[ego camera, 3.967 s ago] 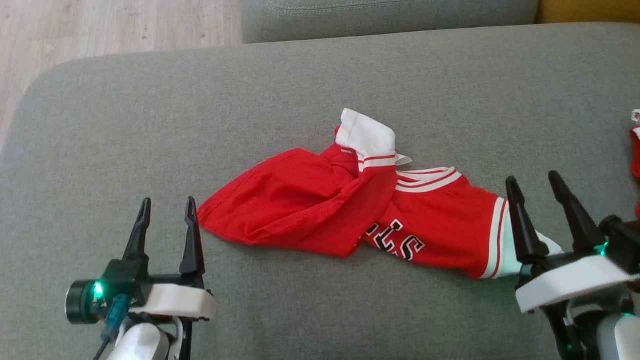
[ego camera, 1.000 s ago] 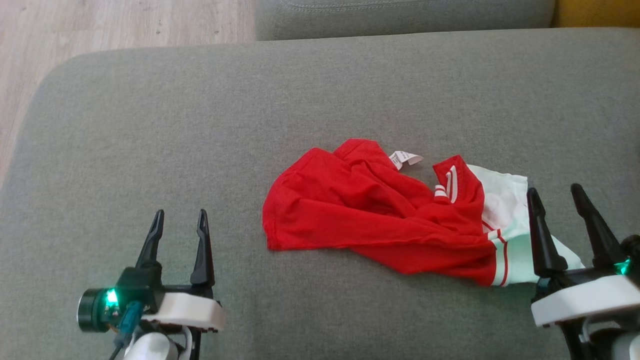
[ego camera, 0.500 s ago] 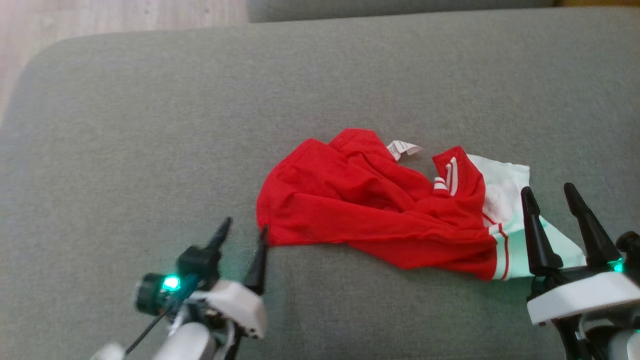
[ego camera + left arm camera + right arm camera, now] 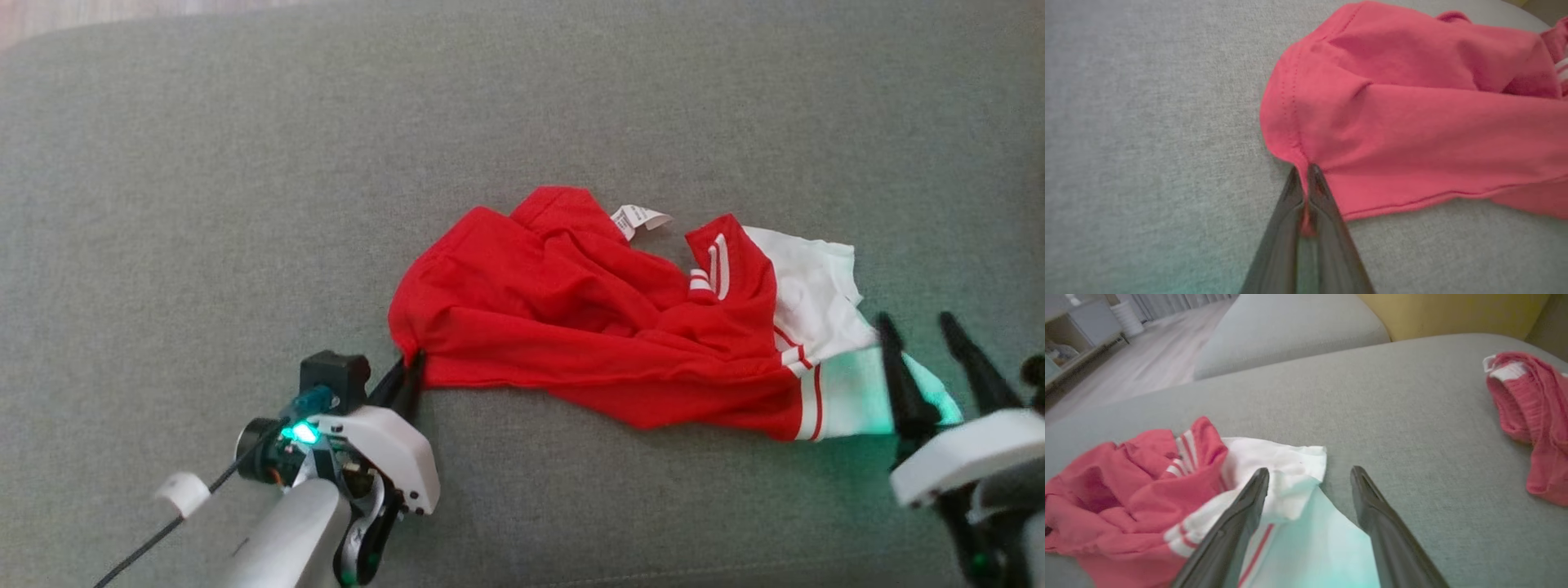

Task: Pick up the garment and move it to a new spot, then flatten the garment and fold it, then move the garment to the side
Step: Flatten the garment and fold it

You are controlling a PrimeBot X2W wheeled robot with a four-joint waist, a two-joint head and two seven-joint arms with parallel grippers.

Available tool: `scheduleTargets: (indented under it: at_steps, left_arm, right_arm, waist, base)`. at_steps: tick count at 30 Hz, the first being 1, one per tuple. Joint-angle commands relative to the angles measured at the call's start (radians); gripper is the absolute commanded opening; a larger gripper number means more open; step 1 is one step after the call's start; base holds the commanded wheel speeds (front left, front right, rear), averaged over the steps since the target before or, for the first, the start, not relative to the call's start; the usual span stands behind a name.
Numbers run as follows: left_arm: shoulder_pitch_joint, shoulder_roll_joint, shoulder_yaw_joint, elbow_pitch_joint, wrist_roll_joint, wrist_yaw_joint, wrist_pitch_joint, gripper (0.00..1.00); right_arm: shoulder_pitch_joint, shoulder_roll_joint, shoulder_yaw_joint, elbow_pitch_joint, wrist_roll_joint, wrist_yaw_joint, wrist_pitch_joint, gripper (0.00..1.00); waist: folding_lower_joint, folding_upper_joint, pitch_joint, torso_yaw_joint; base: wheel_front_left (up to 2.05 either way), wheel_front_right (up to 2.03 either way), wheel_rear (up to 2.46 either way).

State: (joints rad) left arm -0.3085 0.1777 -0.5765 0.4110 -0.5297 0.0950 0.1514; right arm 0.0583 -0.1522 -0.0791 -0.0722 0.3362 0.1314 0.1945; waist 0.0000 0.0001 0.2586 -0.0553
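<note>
The red cloth is bunched up in loose, soft folds [image 4: 598,284], so the garment [image 4: 607,364] will fall open into a wide sheet when the robot picks it up by the white sleeve.
The garment [image 4: 588,318] is a crumpled red shirt with white, red-striped sleeves, lying on the grey sofa cushion [image 4: 245,163]. My left gripper [image 4: 408,371] is shut on the garment's lower left corner; in the left wrist view a bit of red cloth [image 4: 1363,118] is pinched between the closed fingers [image 4: 1306,179]. My right gripper [image 4: 918,331] stands open at the right, its fingers over the white sleeve [image 4: 1282,465] without clasping it. The right wrist view shows the garment [image 4: 1126,486] to the left of the open fingers [image 4: 1310,471].
A second red and white cloth [image 4: 1527,412] lies apart on the cushion's far right. Another grey cushion [image 4: 1290,330] and a yellow backrest [image 4: 1453,310] stand behind. Wooden floor [image 4: 1147,367] lies beyond the cushion's far edge.
My left gripper moved right to the garment's lower left corner and shut on it. The head camera tilted down, shifting the whole picture. The right gripper stayed open by the white sleeve.
</note>
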Motion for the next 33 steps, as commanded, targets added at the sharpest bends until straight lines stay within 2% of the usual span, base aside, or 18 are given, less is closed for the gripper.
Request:
scheduleTargets:
  at_steps: [1, 2, 6, 12, 17, 18, 19, 22, 26, 29, 33]
  left_arm:
    - [-0.002, 0.009, 0.018, 0.01, -0.002, -0.006, 0.026, 0.0]
    - [-0.002, 0.009, 0.018, 0.01, -0.002, -0.006, 0.026, 0.0]
    - [-0.021, 0.008, 0.011, 0.005, 0.008, -0.005, 0.013, 0.0]
    - [-0.056, -0.009, 0.004, 0.012, 0.017, -0.006, -0.012, 0.0]
    - [-0.067, -0.024, 0.002, 0.031, 0.015, -0.009, -0.041, 0.0]
    - [-0.067, -0.026, 0.003, 0.034, 0.014, -0.008, -0.05, 0.0]
    - [-0.067, -0.027, 0.005, 0.034, 0.015, -0.006, -0.061, 0.0]
    - [-0.066, -0.02, 0.018, 0.024, 0.02, 0.005, -0.104, 0.0]
    - [-0.055, 0.009, 0.049, -0.055, 0.037, 0.042, -0.171, 0.0]
    - [-0.046, 0.053, 0.078, -0.18, 0.067, 0.088, -0.203, 0.0]
    - [-0.036, 0.121, 0.115, -0.389, 0.103, 0.136, -0.198, 0.0]
  right_arm:
    - [-0.07, -0.056, 0.008, 0.009, 0.03, -0.001, 0.012, 1.0]
    - [-0.07, -0.056, 0.008, 0.009, 0.03, -0.001, 0.012, 1.0]
    - [-0.158, -0.131, 0.036, 0.133, 0.079, -0.001, 0.045, 1.0]
    - [-0.305, -0.229, 0.16, 0.297, 0.149, -0.001, 0.099, 1.0]
    - [-0.349, -0.285, 0.251, 0.41, 0.221, -0.001, 0.22, 1.0]
    - [-0.352, -0.292, 0.258, 0.421, 0.236, -0.001, 0.24, 0.65]
    - [-0.353, -0.297, 0.264, 0.425, 0.25, -0.001, 0.254, 0.0]
    - [-0.354, -0.311, 0.267, 0.407, 0.279, -0.001, 0.256, 0.0]
    - [-0.355, -0.333, 0.223, 0.317, 0.28, -0.001, 0.17, 0.0]
    - [-0.35, -0.343, 0.155, 0.212, 0.259, -0.001, 0.107, 0.0]
    - [-0.348, -0.34, 0.064, 0.044, 0.205, -0.001, 0.08, 0.0]
  waist:
    - [0.0, -0.0001, 0.012, 0.001]
    - [0.0, -0.0001, 0.012, 0.001]
    - [0.0, -0.0001, 0.041, 0.019]
    - [0.0, -0.0001, 0.081, 0.054]
    - [0.0, -0.0001, 0.087, 0.074]
    - [0.0, -0.0001, 0.087, 0.076]
    - [0.0, -0.0001, 0.087, 0.077]
    - [0.0, -0.0001, 0.082, 0.073]
    - [0.0, -0.0001, 0.055, 0.06]
    - [0.0, -0.0001, 0.02, 0.05]
    - [0.0, -0.0001, -0.04, 0.036]
  base:
    - [0.0, 0.0, 0.0]
    - [0.0, 0.0, 0.0]
    - [0.0, 0.0, 0.0]
    - [0.0, 0.0, 0.0]
    - [0.0, 0.0, 0.0]
    - [0.0, 0.0, 0.0]
    - [0.0, 0.0, 0.0]
    - [0.0, 0.0, 0.0]
    - [0.0, 0.0, 0.0]
    - [0.0, 0.0, 0.0]
    - [0.0, 0.0, 0.0]
